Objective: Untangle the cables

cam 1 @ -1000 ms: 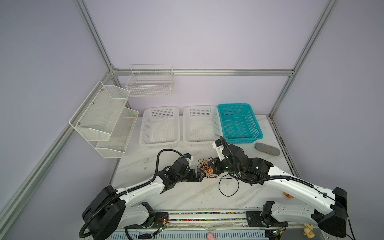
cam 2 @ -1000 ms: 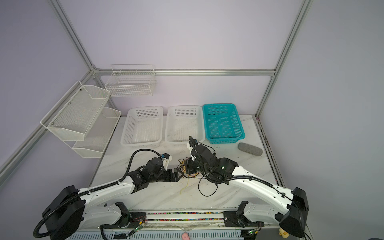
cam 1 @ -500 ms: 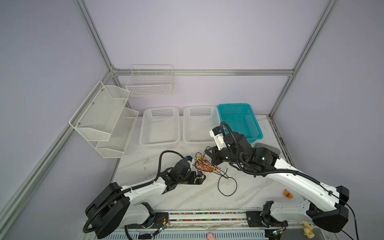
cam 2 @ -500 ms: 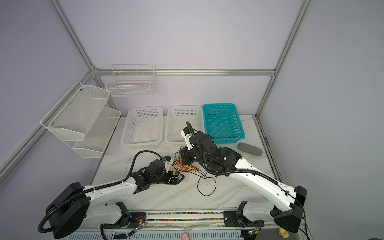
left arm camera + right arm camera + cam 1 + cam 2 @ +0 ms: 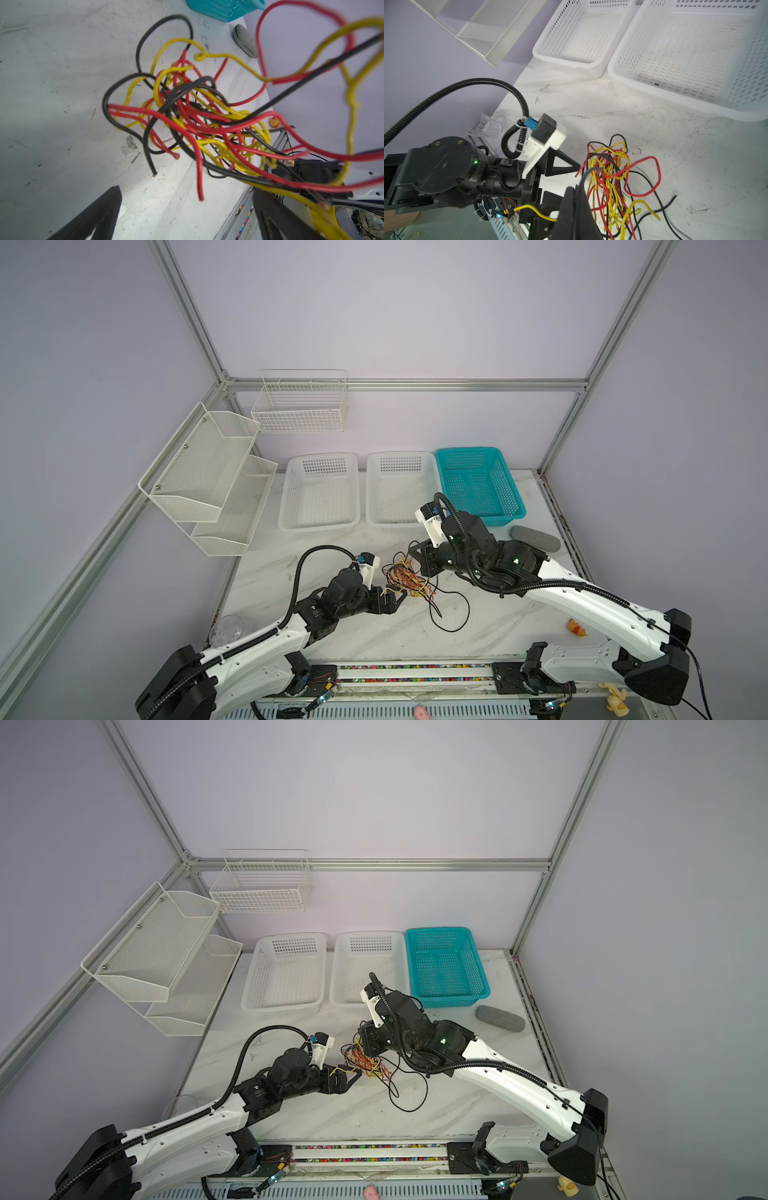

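The black wire in my right gripper (image 5: 588, 172) is going through the knot, so my left gripper needs to keep the knot back (image 5: 408, 579) while my right gripper pulls the wire out.
The cables (image 5: 409, 578) are a knot of thin red, yellow and black wires, hanging partly lifted over the marble table (image 5: 365, 630) in both top views (image 5: 365, 1058). My right gripper (image 5: 576, 192) is shut on a dark wire at the top of the knot (image 5: 610, 182), and stands above it (image 5: 420, 566). One long black wire trails in a loop (image 5: 455, 614) on the table. My left gripper (image 5: 187, 207) is open just in front of the knot (image 5: 197, 116), with a yellow wire draped over one of its fingers (image 5: 274, 209). In a top view it sits left of the cables (image 5: 395, 597).
Two white baskets (image 5: 320, 493) (image 5: 401, 489) and a teal basket (image 5: 478, 485) line the back of the table. A grey oblong object (image 5: 534, 537) lies at the right. A clear cup (image 5: 226, 628) stands at the front left edge, a small yellow toy (image 5: 575, 627) at the front right.
My right arm has risen and drawn back toward the baskets, lifting the knot of cables. The left gripper stays open and has drawn back a little to the front left.
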